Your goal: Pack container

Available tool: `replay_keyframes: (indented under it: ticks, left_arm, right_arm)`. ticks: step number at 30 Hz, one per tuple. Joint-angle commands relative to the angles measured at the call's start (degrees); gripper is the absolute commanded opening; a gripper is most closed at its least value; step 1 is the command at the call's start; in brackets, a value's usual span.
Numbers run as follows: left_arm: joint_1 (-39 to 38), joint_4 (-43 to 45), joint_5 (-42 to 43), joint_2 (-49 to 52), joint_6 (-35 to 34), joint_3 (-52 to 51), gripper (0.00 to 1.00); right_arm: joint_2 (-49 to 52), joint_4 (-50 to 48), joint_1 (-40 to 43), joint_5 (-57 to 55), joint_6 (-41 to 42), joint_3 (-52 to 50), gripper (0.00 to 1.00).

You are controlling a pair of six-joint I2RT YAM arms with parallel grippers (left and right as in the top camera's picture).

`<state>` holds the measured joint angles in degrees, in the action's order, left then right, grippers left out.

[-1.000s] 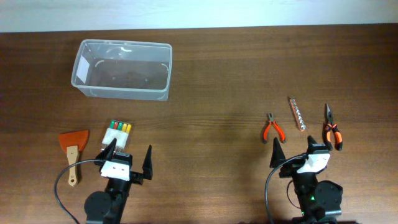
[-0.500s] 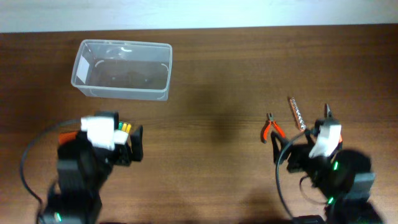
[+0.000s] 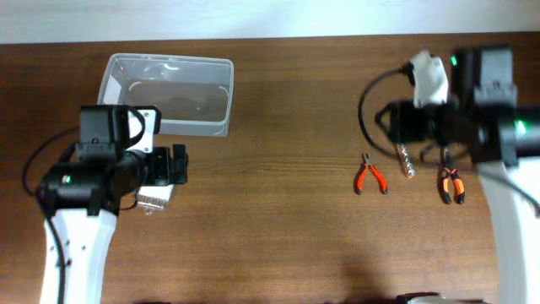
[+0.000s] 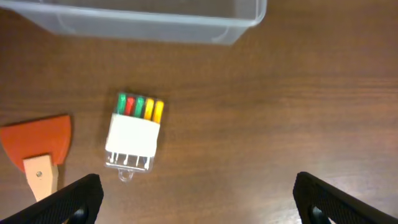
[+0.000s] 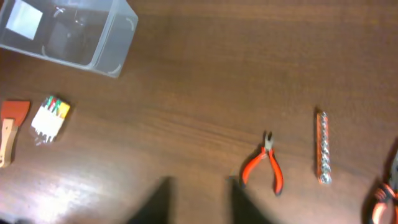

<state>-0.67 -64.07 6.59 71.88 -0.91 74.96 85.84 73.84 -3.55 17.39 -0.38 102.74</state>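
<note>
Next, my left gripper pulls the clear plastic container (image 3: 171, 89) closer by its end (image 3: 227, 103) facing the red pliers, since the container stands far from my right gripper.
The clear plastic container (image 3: 169, 93) stands empty at the table's back left and also shows as the container (image 4: 143, 18) in the left wrist view. My left gripper (image 4: 198, 183) hangs open above bare table, just right of a pack of coloured markers (image 4: 134, 134) and an orange scraper (image 4: 40, 146). My right gripper (image 5: 199, 199) is high over the right side. Its blurred fingers stand a narrow gap apart with nothing between them. Small red pliers (image 5: 267, 165) lie just in front of it.
A strip of drill bits (image 3: 405, 156) and larger orange-and-black pliers (image 3: 450, 181) lie right of the red pliers (image 3: 369, 175). My left arm covers most of the marker pack (image 3: 152, 201) from above. The white wall edge runs along the back.
Both arms have lifted away from the front edge and swung toward the back of the table. The right jaws have narrowed from wide open. The left jaws stayed wide.
</note>
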Motion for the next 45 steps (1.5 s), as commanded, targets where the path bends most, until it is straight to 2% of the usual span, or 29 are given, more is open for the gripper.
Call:
replay_keyframes:
  ticks: [1, 3, 7, 10, 11, 14, 19, 27, 36, 45]
  left_arm:
    - [0.37, -0.48, -0.39, 1.09, 1.14, 0.81, 0.89]
    - [0.37, -0.66, -0.42, 1.38, 1.14, 0.81, 0.73]
    - [0.35, -0.11, -0.59, 1.4, 1.14, 0.81, 0.54]
    - [0.35, 1.9, -0.83, 1.42, 1.11, 0.81, 0.23]
    - [0.35, 2.86, -0.81, 1.44, 1.11, 0.81, 0.2]
    - [0.33, 7.19, -0.81, 2.51, 1.11, 0.83, 0.02]
    - [0.28, 12.28, -0.79, 7.1, 1.14, 1.88, 0.02]
    - [-1.66, 18.32, -0.79, 20.65, 2.6, 7.13, 0.02]
    - [-6.91, 31.78, -0.81, 31.19, 4.02, 10.4, 0.02]
    - [-7.13, 34.12, -0.76, 38.38, 4.02, 10.4, 0.02]
  right_arm:
    - [7.08, 0.31, -3.02, 1.49, -1.27, 5.55, 0.04]
    - [10.82, 0.31, -5.01, 1.46, -2.49, 8.35, 0.04]
    - [16.63, -0.24, -7.39, 1.51, -2.58, 13.42, 0.04]
    - [17.77, -1.07, -7.63, 1.46, -2.4, 14.49, 0.04]
    - [17.77, -1.22, -7.63, 1.33, -2.4, 14.49, 0.04]
    - [17.66, -0.94, -7.63, -0.26, -2.43, 14.51, 0.04]
    - [17.66, 0.33, -7.65, -0.24, -2.64, 14.51, 0.04]
    - [17.66, 2.99, -7.65, -0.28, -3.93, 14.51, 0.04]
    - [17.59, 6.49, -7.63, -3.28, -6.93, 14.51, 0.04]
    - [17.59, 7.02, -7.63, -4.57, -6.93, 14.51, 0.04]
